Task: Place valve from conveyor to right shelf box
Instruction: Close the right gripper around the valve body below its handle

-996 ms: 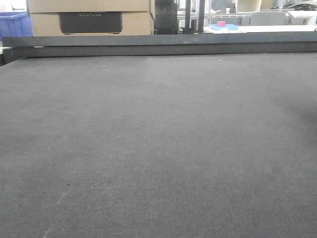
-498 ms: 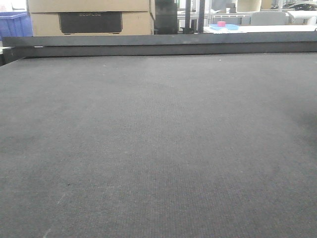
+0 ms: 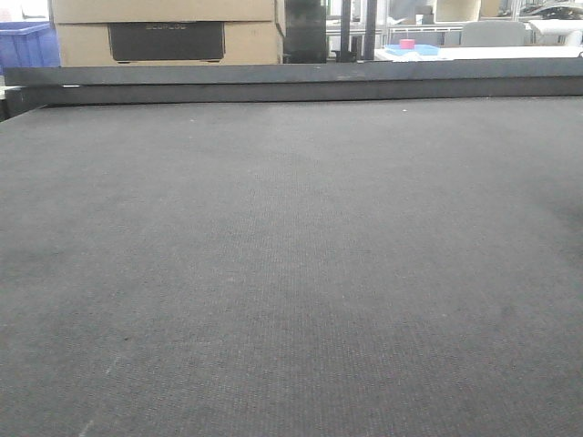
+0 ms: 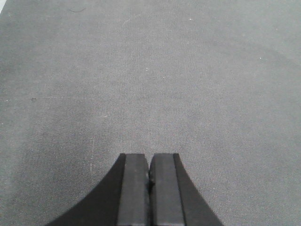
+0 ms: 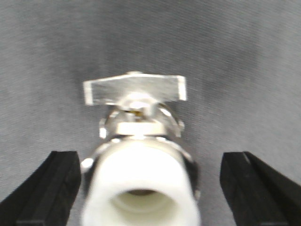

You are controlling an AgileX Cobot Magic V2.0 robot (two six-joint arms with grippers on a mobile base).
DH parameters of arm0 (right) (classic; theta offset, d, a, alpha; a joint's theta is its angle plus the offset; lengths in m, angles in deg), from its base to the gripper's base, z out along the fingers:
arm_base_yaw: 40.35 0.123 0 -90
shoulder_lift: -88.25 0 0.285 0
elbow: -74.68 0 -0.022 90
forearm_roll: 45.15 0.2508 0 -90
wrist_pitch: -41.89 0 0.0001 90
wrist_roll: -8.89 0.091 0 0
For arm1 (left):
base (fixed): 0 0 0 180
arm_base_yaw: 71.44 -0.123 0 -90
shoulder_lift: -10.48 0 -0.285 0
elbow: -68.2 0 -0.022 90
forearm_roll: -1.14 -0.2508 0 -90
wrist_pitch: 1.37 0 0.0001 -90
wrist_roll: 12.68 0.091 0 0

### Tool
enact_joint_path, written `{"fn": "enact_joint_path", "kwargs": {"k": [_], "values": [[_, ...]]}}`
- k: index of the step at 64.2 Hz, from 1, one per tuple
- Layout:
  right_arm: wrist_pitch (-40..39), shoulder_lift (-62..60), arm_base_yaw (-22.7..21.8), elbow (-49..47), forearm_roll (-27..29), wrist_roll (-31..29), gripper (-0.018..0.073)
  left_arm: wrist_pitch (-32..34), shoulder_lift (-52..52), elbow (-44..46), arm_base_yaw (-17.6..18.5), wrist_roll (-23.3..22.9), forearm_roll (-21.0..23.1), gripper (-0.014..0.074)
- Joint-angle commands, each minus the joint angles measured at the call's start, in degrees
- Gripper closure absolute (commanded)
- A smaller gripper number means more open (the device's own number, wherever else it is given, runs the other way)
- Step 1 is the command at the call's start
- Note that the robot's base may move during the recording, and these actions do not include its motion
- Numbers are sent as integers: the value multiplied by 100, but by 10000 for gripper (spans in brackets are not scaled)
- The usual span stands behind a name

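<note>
The opening of the white end cap [image 5: 141, 172] has a dark spot [image 5: 141, 192] inside it, so I should expect a sunken metal fitting when I lift the valve.
The valve [image 5: 138, 160] shows only in the right wrist view: a shiny metal body with a flat silver handle on top and a white round end cap facing the camera, blurred from closeness. It rests on the dark grey woven conveyor [image 3: 291, 273]. My right gripper [image 5: 150, 188] is open, one black finger on each side of the valve with a gap on both sides. My left gripper [image 4: 149, 188] is shut and empty over bare belt [image 4: 150, 70]. Neither gripper nor the valve shows in the front view.
The belt's dark edge rail [image 3: 291, 82] runs along the far side. Behind it stand cardboard boxes [image 3: 164, 32], a blue bin [image 3: 23, 45] at the far left and a white table with a pink and blue object [image 3: 408, 45].
</note>
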Motion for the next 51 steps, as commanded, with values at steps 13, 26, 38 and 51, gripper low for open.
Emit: {"fn": "enact_joint_path", "kwargs": {"k": [13,26,38,51], "values": [[-209,-17,-26,6,33,-131,74,25,-1,45,-4,0,34,707],[-201,-17,-26,6,33,-131,74,25,-1,45,-4,0,34,707],[-211,-4,-26,6,33,-131,78,25,-1,45,-4,0,34,707],[-222,-5,-26,6,43,-131,336,-242,-1,45,-4,-167,117,707]]}}
